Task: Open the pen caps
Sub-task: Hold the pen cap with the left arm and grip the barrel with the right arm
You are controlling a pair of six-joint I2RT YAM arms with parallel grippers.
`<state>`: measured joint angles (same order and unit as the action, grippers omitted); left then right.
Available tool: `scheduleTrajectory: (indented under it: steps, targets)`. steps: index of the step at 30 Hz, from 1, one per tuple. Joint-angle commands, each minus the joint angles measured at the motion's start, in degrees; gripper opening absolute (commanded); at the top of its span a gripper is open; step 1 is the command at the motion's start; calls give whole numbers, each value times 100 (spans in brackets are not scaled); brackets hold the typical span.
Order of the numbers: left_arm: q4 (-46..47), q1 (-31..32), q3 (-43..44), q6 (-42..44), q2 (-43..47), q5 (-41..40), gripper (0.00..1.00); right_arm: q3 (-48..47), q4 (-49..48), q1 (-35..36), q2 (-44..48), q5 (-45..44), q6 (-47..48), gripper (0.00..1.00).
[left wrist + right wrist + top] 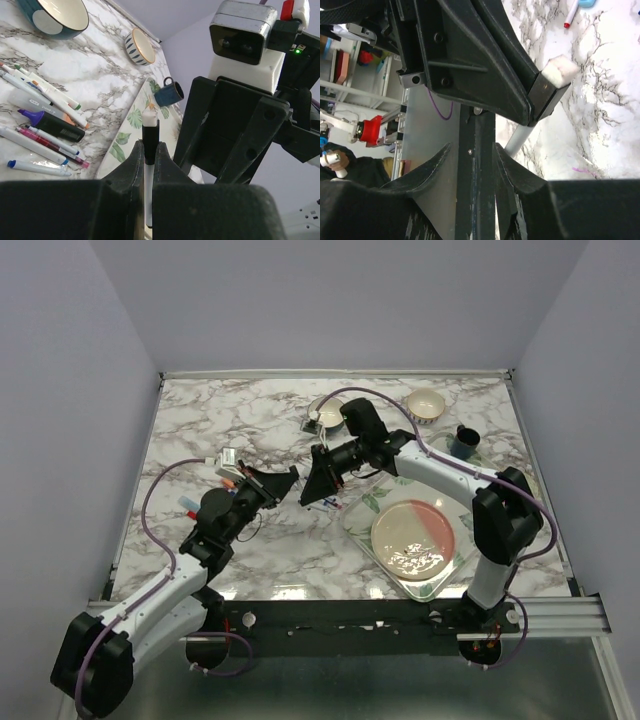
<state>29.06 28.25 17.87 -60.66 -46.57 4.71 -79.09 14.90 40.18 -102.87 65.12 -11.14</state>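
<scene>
The pen's white body [519, 140] hangs outside my right gripper's open fingers. My left gripper should bring it into those fingers [472, 170] before pulling off the black pen cap.
My left gripper [291, 478] is shut on a white-barrelled pen and holds it above the table. In the left wrist view its fingertips [149, 148] clamp the black pen cap [150, 134] itself, which has a white felt end and points up, away from my right gripper's jaws [235, 135]. My right gripper [313, 486] faces it closely, open and empty. In the right wrist view [475, 156] the capped end [549, 90] sits above and to the right of the open jaws, not between them. Several other capped pens [45, 125] lie loose on the marble.
A leaf-patterned tray [362, 524] holds a pink and cream plate [413, 537] at the right. Two bowls [425, 403] [328, 418] and a dark blue mug [465, 442] stand at the back. More pens [228, 483] lie left of the grippers. A red-capped pen [568, 15] lies apart.
</scene>
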Motion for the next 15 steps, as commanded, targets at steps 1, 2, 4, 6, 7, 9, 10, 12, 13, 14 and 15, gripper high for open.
scheduleTrajectory:
  steps: [1, 2, 4, 6, 7, 9, 10, 12, 13, 14, 15]
  targets:
    - [452, 242, 32, -24, -98, -383, 0, 43, -66, 42, -242, -201, -73, 44]
    - [469, 268, 50, -33, -116, -401, 0, 43, -57, 42, -251, -237, -64, 44]
    - [487, 321, 50, -16, -125, -427, 0, 16, -4, 42, -251, -351, -29, 44]
    - [408, 374, 50, 2, -98, -592, 0, -36, 136, 42, -234, -482, 119, 44]
    - [329, 383, 59, 28, -46, -646, 0, -115, 232, 42, -216, -561, 216, 44]
    - [-195, 409, 120, 72, 59, -848, 0, -186, 479, 33, -103, -728, 523, 44]
    - [-425, 418, 155, 81, 182, -1075, 0, -229, 540, 33, -67, -842, 612, 44]
    - [-934, 436, 200, 72, 297, -1305, 0, -230, 637, 25, 73, -957, 796, 44]
    - [-1042, 436, 191, 72, 419, -1463, 0, -221, 655, 25, 109, -1027, 841, 44]
    - [-1121, 436, 165, 37, 464, -1508, 0, -221, 672, 25, 135, -1028, 876, 44]
    - [-1191, 436, 156, 46, 490, -1534, 0, -212, 681, 25, 162, -1028, 920, 44]
